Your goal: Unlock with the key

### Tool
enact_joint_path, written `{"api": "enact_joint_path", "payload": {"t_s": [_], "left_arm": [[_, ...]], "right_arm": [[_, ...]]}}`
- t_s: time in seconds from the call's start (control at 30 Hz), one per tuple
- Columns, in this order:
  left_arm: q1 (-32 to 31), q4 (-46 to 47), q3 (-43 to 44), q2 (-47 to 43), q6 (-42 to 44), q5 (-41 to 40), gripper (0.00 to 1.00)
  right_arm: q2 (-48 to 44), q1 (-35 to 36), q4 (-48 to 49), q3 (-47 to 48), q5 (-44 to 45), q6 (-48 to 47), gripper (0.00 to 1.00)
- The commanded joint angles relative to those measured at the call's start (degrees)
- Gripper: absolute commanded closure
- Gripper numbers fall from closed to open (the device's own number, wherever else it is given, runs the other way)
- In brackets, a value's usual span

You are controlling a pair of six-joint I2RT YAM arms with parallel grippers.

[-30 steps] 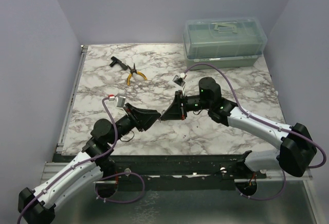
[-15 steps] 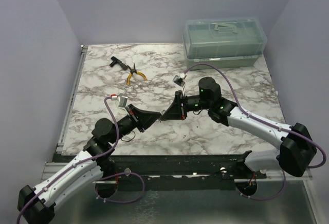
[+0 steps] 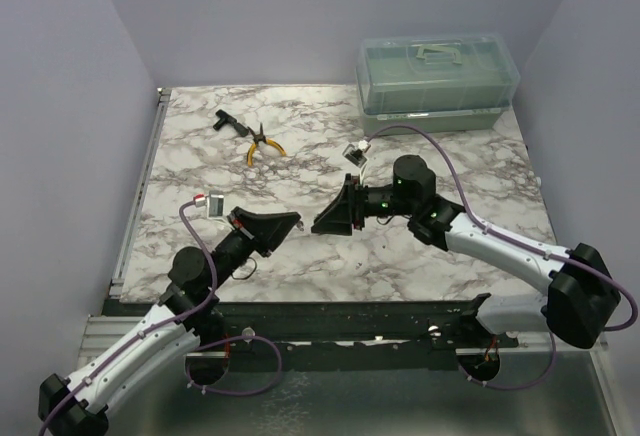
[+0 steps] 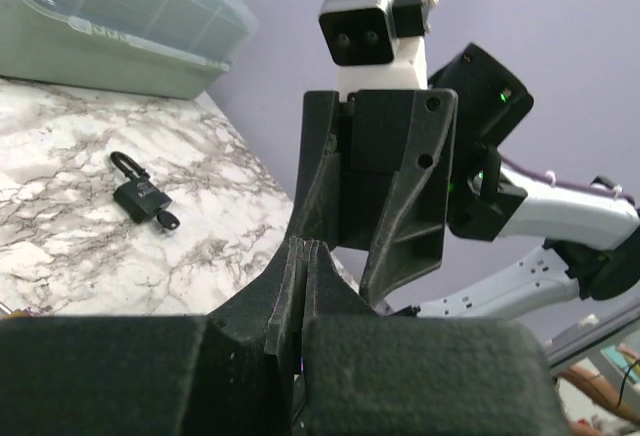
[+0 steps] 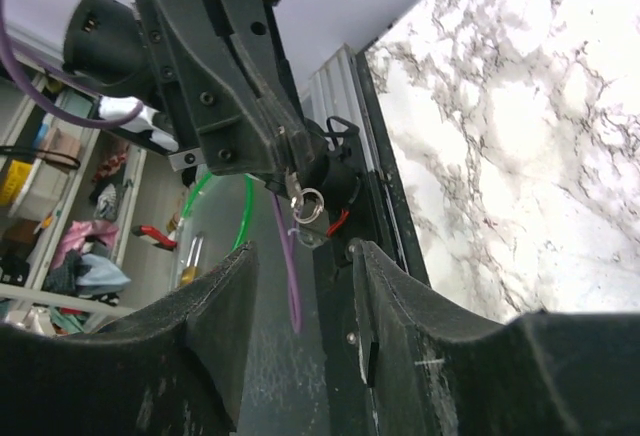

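Note:
My left gripper's tips cover the key's blade (image 5: 293,184) and leave its ring end out, so next my right gripper takes the ring end (image 5: 308,206) to free the blade.
In the right wrist view, a tiny silver key (image 5: 296,188) with a small ring hangs from the tips of my left gripper (image 5: 288,164), which is shut on it. The top view shows my left gripper (image 3: 291,220) raised over the near-middle of the marble table (image 3: 200,171). My right gripper (image 3: 319,224) faces it across a small gap. My right gripper (image 5: 303,248) stands open with nothing between its jaws. A small dark padlock (image 4: 139,197) lies flat on the marble in the left wrist view, beyond my shut left gripper (image 4: 305,247). The key itself is hidden in that view.
A translucent green toolbox (image 3: 438,81) stands at the back right. Yellow-handled pliers (image 3: 264,145) and a small black tool (image 3: 224,122) lie at the back left. The table's front rail (image 3: 350,308) runs well in front of both grippers.
My left gripper shut on the key and drew back to the left and nearer. My right gripper opened, let go of the key and shifted slightly right.

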Motion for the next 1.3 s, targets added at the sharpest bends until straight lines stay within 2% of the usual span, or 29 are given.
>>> {"api": "enact_joint_path", "payload": {"t_s": [0.0,0.43,1.27], "left_arm": [[0.0,4.3,-1.4,-0.8,-2.5,-4.6,1.0],[0.0,10.9,-3.3,1.7,-5.4,-5.2,1.0],[0.0,17.1,-5.2,4.2,-6.3,-9.0,1.0]], "right_arm": [[-1.3,0.2,10.5,-2.6,2.4,5.1,0.52],[0.9,0.2,16.6,-1.7,6.4,7.5,0.54],[8.4,0.3,29.0,-0.9,1.4,15.3,0.66]]}}
